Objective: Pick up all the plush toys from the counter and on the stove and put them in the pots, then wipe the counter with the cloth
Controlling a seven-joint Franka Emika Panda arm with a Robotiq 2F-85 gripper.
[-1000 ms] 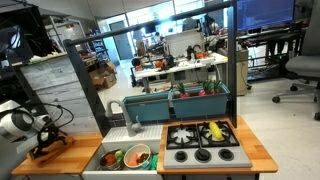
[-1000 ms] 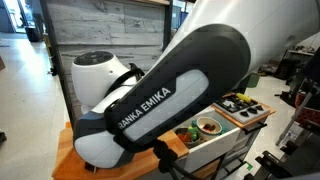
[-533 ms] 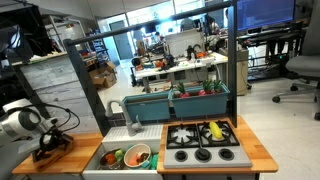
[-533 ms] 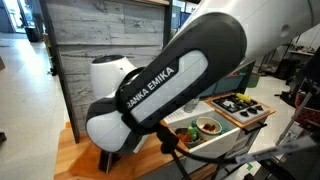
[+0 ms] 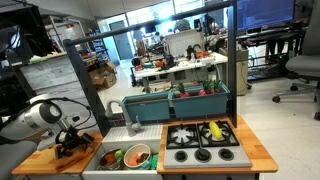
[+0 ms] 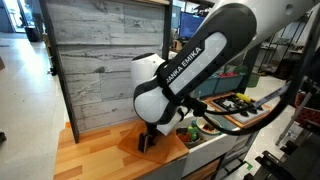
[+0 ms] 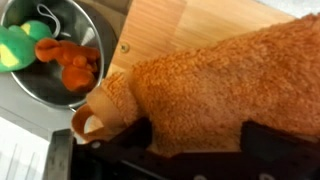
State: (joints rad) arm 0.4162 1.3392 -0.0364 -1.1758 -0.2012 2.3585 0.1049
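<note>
I should drag the orange cloth under my gripper back across the counter (image 6: pixel 92 150), away from the sink, because it reaches the counter's edge (image 7: pixel 108 76) beside the steel pot.
An orange fuzzy cloth (image 7: pixel 215 80) lies on the wooden counter (image 7: pixel 190 20), and it shows in an exterior view too (image 6: pixel 128 143). My gripper (image 7: pixel 197 125) is open, its dark fingers (image 7: pixel 135 138) standing either side of the cloth's near edge. In both exterior views the gripper (image 5: pixel 72 146) (image 6: pixel 148 140) sits low on the counter, left of the sink. The steel pot (image 7: pixel 72 20) holds a green plush toy (image 7: pixel 14 47) and an orange-red one (image 7: pixel 72 62). A pale green pot (image 5: pixel 138 155) stands beside it. A yellow-green plush toy (image 5: pixel 215 130) lies on the stove (image 5: pixel 184 134).
The sink (image 5: pixel 100 168) holding both pots sits between the counter and the stove, with a faucet (image 5: pixel 128 110) behind it. A teal tub (image 5: pixel 185 100) of items stands at the back. A grey plank wall (image 6: pixel 100 60) rises behind the counter.
The arm has swung across the counter toward the sink and stayed low, the gripper sliding the cloth along. The jaws stayed open.
</note>
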